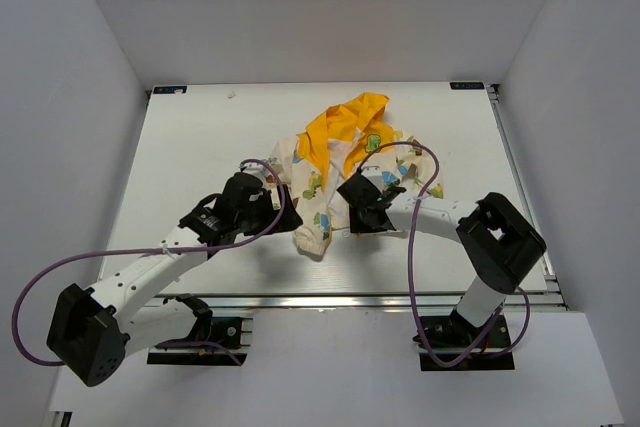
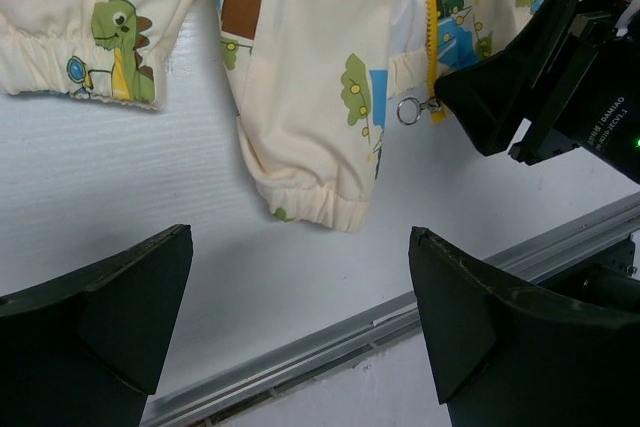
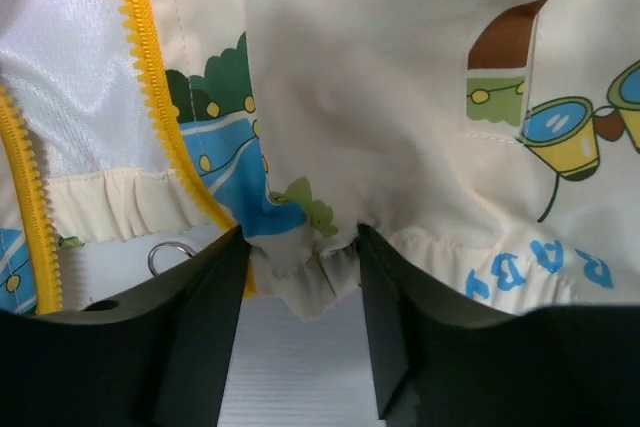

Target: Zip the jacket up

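Observation:
The opposite front hem is loose while my right gripper holds the hem near the ring pull. Next, my left gripper pinches the loose hem next to its zipper teeth.
The jacket [image 1: 335,172] lies crumpled mid-table, cream with cartoon prints, its yellow hood [image 1: 350,122] towards the back. My right gripper [image 1: 362,215] is at its bottom hem. In the right wrist view the right gripper [image 3: 300,282] is closing on a bunched piece of hem [image 3: 305,272], just right of the yellow zipper teeth [image 3: 150,67] and a metal ring pull [image 3: 172,252]. My left gripper [image 1: 278,199] is open and empty beside the jacket's left side. In the left wrist view the left gripper [image 2: 300,287] hangs over bare table below the hem of the jacket's left front panel. The zipper [image 2: 432,7] and ring pull [image 2: 408,110] show there too.
The table's near edge has a metal rail [image 2: 330,332] close under the left gripper. White walls enclose the table [image 1: 200,147] on three sides. Purple cables [image 1: 415,247] loop from both arms.

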Motion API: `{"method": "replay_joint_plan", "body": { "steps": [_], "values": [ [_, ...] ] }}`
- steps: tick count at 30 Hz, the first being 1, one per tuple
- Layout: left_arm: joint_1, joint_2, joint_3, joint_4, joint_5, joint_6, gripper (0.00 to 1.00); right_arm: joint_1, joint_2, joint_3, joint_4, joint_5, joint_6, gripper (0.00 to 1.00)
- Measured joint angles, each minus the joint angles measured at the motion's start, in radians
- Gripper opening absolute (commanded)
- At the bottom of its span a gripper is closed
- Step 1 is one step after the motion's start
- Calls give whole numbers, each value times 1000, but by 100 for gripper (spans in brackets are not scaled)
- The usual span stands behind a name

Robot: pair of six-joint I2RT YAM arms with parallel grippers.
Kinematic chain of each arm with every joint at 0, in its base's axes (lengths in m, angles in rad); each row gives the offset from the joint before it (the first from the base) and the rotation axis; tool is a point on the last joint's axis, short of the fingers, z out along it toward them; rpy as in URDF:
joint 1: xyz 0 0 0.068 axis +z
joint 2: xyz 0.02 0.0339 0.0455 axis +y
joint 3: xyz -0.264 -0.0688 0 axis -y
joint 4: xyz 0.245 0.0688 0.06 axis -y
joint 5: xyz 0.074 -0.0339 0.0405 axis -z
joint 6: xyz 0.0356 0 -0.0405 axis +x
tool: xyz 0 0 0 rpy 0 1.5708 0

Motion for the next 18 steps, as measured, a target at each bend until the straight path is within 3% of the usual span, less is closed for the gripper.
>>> {"method": "replay_joint_plan", "body": {
  "steps": [4, 9, 12, 14, 18],
  "values": [
    [0, 0, 0, -9, 0, 0, 98, 0, -4, -10, 2, 30, 18, 18],
    [-7, 16, 4, -22, 13, 12, 98, 0, -41, -39, -13, 41, 10, 19],
    [-43, 50, 16, -46, 19, 26, 98, 0, -85, -58, -32, 19, -21, 13],
    [-82, 80, 37, -63, 20, 33, 98, -2, -123, -64, -35, -4, -43, 1],
    [-165, 142, 103, -95, 8, 46, 98, -2, -188, -64, -34, -49, -77, 0]
  ]
}}
